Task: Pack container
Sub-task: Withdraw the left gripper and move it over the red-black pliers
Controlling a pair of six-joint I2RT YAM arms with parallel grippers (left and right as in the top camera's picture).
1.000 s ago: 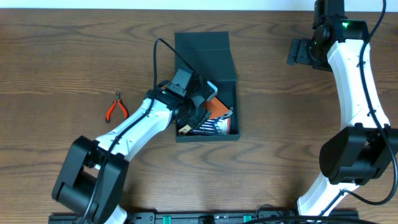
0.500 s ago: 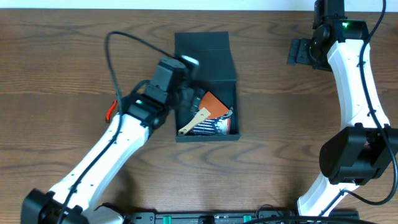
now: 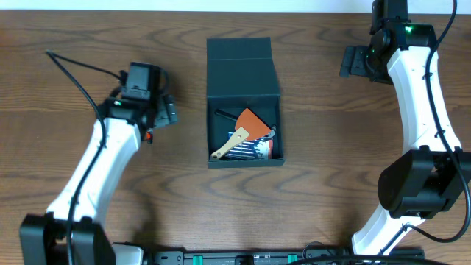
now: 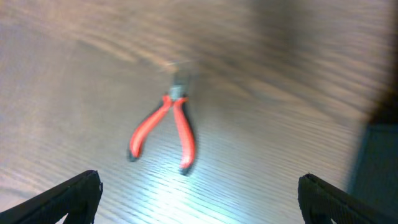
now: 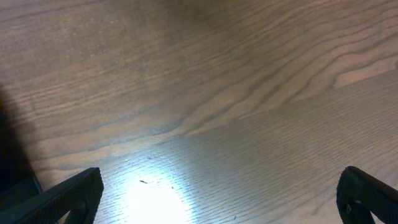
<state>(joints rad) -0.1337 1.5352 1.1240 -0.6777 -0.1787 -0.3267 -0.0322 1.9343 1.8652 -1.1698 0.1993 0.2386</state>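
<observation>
The red-handled pliers (image 4: 177,93) are clear of the container and lie lengthwise below my left gripper's open fingers. I should now go down until the fingers are on both sides of one handle (image 4: 185,132), then close them.
The dark teal-green container (image 3: 243,160) stands at the table's middle with its flap lid (image 3: 240,50) open toward the back. Inside lie an orange item (image 3: 254,123), a wooden-handled tool (image 3: 231,142) and a dark striped item (image 3: 248,152). My left gripper (image 3: 160,112) is left of the container, open and empty, above red-handled pliers (image 4: 163,132) that lie on the table; overhead only a bit of red (image 3: 148,136) shows beside the arm. In the left wrist view the jaws (image 4: 199,199) are wide apart. My right gripper (image 3: 354,62) is open and empty at the back right, over bare wood (image 5: 217,196).
The container's dark wall (image 4: 380,171) shows at the right edge of the left wrist view. The table is brown wood (image 3: 331,184). The right arm (image 3: 423,110) runs along the right side.
My left gripper has left the container and swung left, now over the pliers. The tools stay in the container. The right arm has not moved.
</observation>
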